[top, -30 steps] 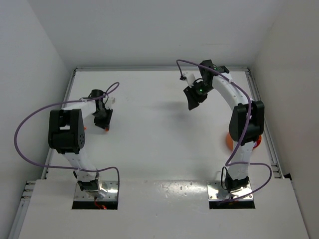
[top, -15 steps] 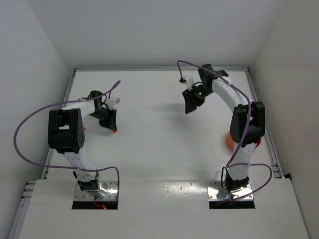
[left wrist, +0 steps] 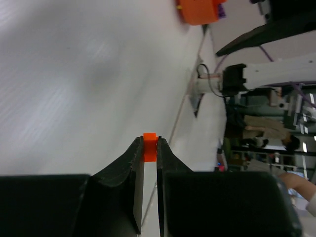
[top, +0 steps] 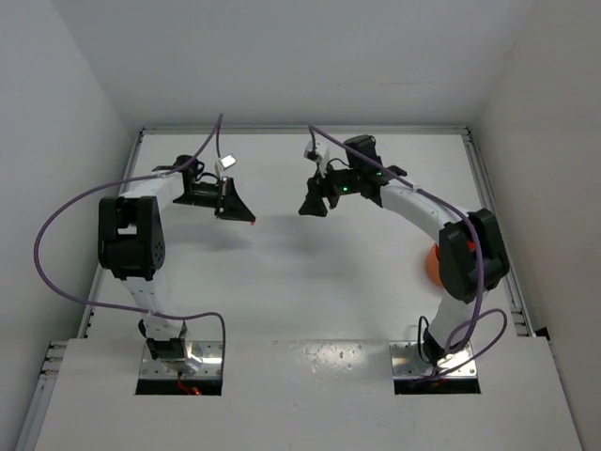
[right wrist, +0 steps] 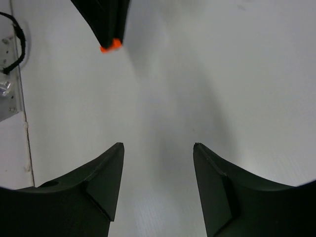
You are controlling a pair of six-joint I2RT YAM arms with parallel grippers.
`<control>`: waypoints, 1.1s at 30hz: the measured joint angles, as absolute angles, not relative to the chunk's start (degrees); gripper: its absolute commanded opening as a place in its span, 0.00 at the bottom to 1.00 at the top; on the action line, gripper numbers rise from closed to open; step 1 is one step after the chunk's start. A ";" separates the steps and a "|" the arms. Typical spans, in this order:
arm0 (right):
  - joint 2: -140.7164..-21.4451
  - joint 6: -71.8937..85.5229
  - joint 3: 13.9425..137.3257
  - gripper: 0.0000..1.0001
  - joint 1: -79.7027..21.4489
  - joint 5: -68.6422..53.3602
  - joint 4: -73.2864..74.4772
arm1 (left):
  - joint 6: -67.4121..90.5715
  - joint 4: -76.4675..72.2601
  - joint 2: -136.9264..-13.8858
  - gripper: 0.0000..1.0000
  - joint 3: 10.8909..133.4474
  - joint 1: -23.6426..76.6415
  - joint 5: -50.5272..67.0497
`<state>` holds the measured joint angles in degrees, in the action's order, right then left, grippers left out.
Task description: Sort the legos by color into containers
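Note:
The robot's open right gripper goes on moving in until its fingers are on both sides of the lego (right wrist: 111, 46) before it stops, as the orange lego's loose end (top: 253, 223) sticks out past the left gripper's fingers.
My left gripper (left wrist: 150, 142) is shut on a small orange lego (left wrist: 149, 150), pinched at the very fingertips. In the top view the left gripper (top: 248, 218) hangs over the middle of the table with the orange lego (top: 254, 223) at its tip. My right gripper (top: 309, 208) faces it from the right, open and holding nothing. In the right wrist view the right gripper (right wrist: 158, 145) stands wide, and the orange lego (right wrist: 110, 45) shows ahead in the other arm's fingertips. The orange bowl (top: 432, 265) sits at the right, mostly hidden behind the right arm; the left wrist view shows the bowl (left wrist: 197, 11) far off.
White walls close in the table on three sides. A raised rail (top: 489, 202) runs along the right edge and another (top: 120, 202) along the left. Purple cables (top: 56, 235) loop off both arms. Something purple (left wrist: 222, 10) shows beside the bowl.
The left arm lifted from the left side and swung toward the centre, its gripper already shut on the orange lego. The right gripper moved left toward it and stayed open.

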<state>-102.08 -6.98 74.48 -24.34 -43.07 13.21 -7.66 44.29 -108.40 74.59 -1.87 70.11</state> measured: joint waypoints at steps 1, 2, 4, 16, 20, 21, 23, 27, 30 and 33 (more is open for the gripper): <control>-102.19 -7.51 74.48 0.59 -25.54 -43.59 11.42 | -7.16 44.53 -108.40 0.00 74.59 -1.15 71.79; -102.24 -8.21 74.46 0.59 -26.72 -43.88 9.80 | -6.79 44.71 -108.40 0.00 74.59 -0.45 73.41; -102.41 -9.72 74.30 0.59 -28.95 -44.80 7.03 | -6.26 44.91 -108.38 0.00 74.59 1.02 75.77; -105.27 -17.47 74.24 0.59 -33.32 -46.37 2.96 | -4.80 45.63 -108.07 0.00 74.59 2.94 80.40; -105.27 -19.07 74.24 0.59 -34.83 -46.35 3.03 | -4.60 45.63 -107.79 0.00 74.56 2.94 80.93; -105.27 -19.33 74.24 0.59 -35.18 -46.35 3.05 | -4.54 45.63 -107.77 0.00 74.56 2.94 81.01; -105.27 -19.64 74.24 0.59 -35.97 -46.30 3.09 | -4.43 45.65 -107.57 0.00 74.41 2.96 81.03; -105.27 -19.92 74.24 0.59 -37.45 -46.19 3.09 | -4.43 45.71 -107.42 0.00 74.39 2.96 81.10; -105.27 -19.70 74.24 0.59 -38.24 -45.69 3.03 | -4.47 45.69 -107.39 0.00 74.39 2.96 81.06; -105.27 -18.76 74.22 0.59 -38.94 -45.08 2.63 | -4.49 45.71 -107.24 0.00 74.39 2.96 80.95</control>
<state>-105.27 -18.76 74.22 -38.94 -45.08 2.63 -4.49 45.71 -107.24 74.39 2.96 80.95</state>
